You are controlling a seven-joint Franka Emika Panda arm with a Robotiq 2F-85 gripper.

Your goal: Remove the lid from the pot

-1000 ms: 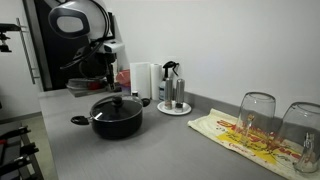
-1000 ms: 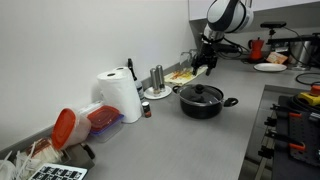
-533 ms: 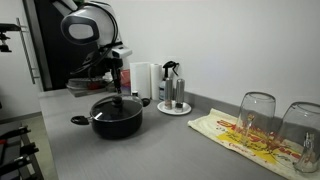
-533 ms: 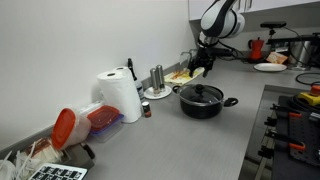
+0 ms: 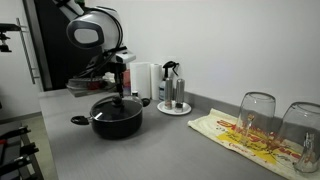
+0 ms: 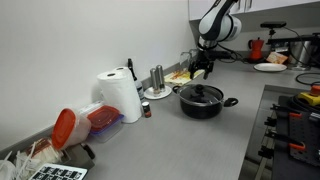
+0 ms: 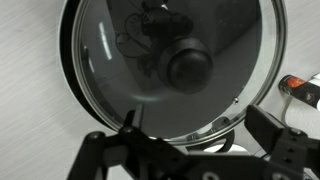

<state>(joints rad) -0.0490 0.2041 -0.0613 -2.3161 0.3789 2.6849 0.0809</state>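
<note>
The lid's dark knob [image 7: 187, 66] stands free and lines up with the gap between my open fingers. My gripper keeps going down until my fingers are on either side of the knob [image 6: 199, 90].
The black pot [image 5: 117, 120] stands on the grey counter with its two side handles out, seen in both exterior views [image 6: 203, 103]. The glass lid [image 5: 117, 105] sits on it, its dark knob in the centre [image 7: 188, 66]. In the wrist view the lid [image 7: 110, 70] fills the frame, its metal rim along the edge. My gripper [image 5: 119, 78] hangs a short way above the lid's knob, also seen in an exterior view [image 6: 201, 70]. Its fingers [image 7: 198, 140] are spread apart at the bottom of the wrist view and hold nothing.
A white tray with bottles [image 5: 173, 106] and a paper towel roll [image 5: 141, 80] stand behind the pot. Two upturned glasses [image 5: 256, 115] sit on a patterned cloth [image 5: 235, 132]. A red-lidded container [image 6: 80, 124] lies further along the counter. Utensils lie beside it.
The arm has moved from behind the pot to above the lid and come lower. The pot and lid have not moved.
</note>
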